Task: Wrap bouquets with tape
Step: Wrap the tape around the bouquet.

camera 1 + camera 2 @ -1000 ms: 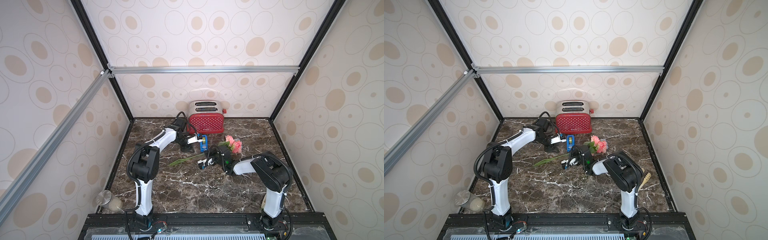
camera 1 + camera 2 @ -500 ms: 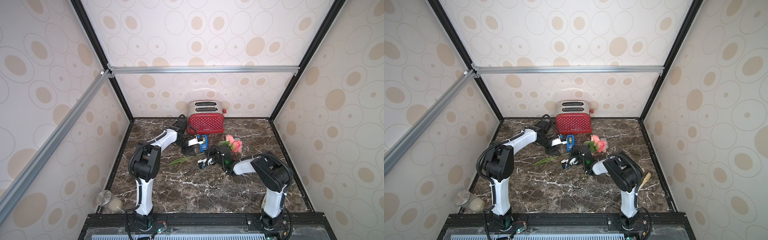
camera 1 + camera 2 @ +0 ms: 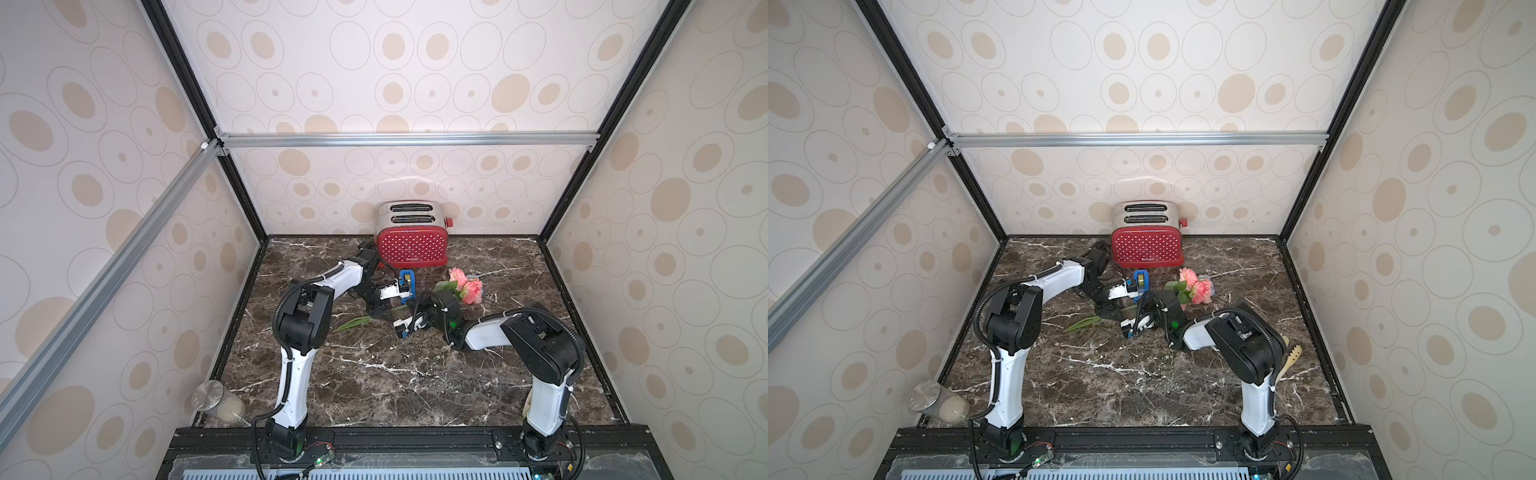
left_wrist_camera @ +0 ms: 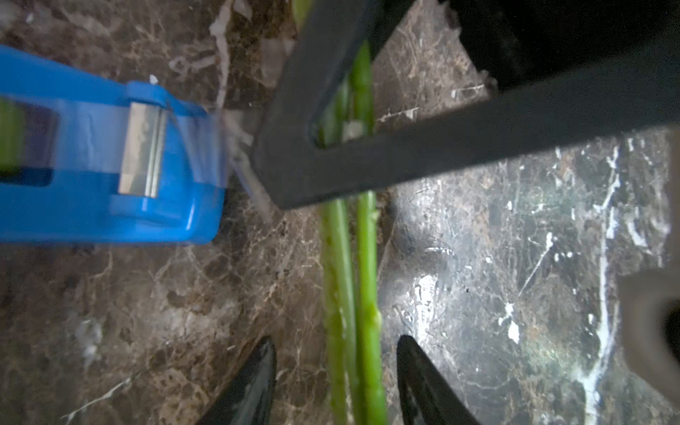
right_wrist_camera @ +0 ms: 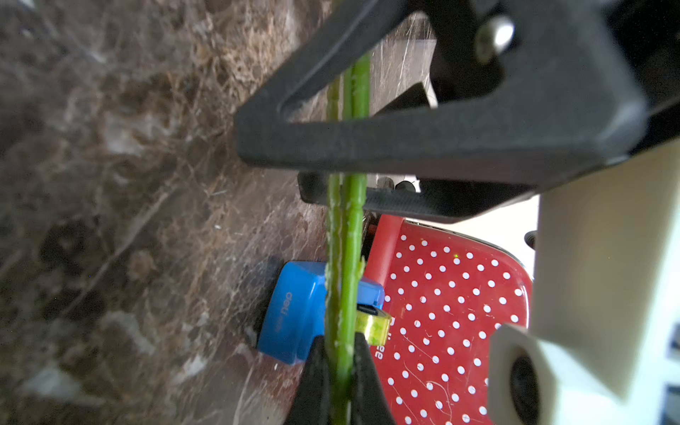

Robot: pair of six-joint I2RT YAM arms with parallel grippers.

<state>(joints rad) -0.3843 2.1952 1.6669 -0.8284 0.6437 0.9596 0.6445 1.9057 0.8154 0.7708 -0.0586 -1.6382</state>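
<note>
My right gripper is at the spot where the clear tape meets the stems, so my left gripper should hold the stems while my right gripper moves toward the blooms [image 3: 468,286].
The bouquets [image 3: 465,286] lie as one bunch on the marble, pink blooms [image 3: 1196,286] toward the right. Their green stems [image 3: 353,323] run forward-left. My right gripper [image 5: 336,371] is shut on the stems [image 5: 344,257]. My left gripper [image 4: 336,368] is open, one finger on each side of the stems [image 4: 353,294] with gaps on both sides. The tape sits in a blue dispenser [image 4: 110,165] just behind the stems, and its yellowish roll [image 5: 375,325] shows. A clear strip [image 4: 217,147] reaches from the blade toward my right gripper's black finger [image 4: 404,154]. In both top views the dispenser [image 3: 407,283] [image 3: 1142,280] stands in front of the toaster.
A red polka-dot toaster [image 3: 411,245] stands against the back wall, close behind the dispenser. A jar with a metal lid [image 3: 216,401] lies at the front left corner. A pale wooden utensil [image 3: 1289,359] shows behind the right arm. Patterned walls enclose three sides.
My left gripper has shifted a little over the stems beside the right gripper, hiding more of them, and its jaws have stayed open. The right arm has not moved.
</note>
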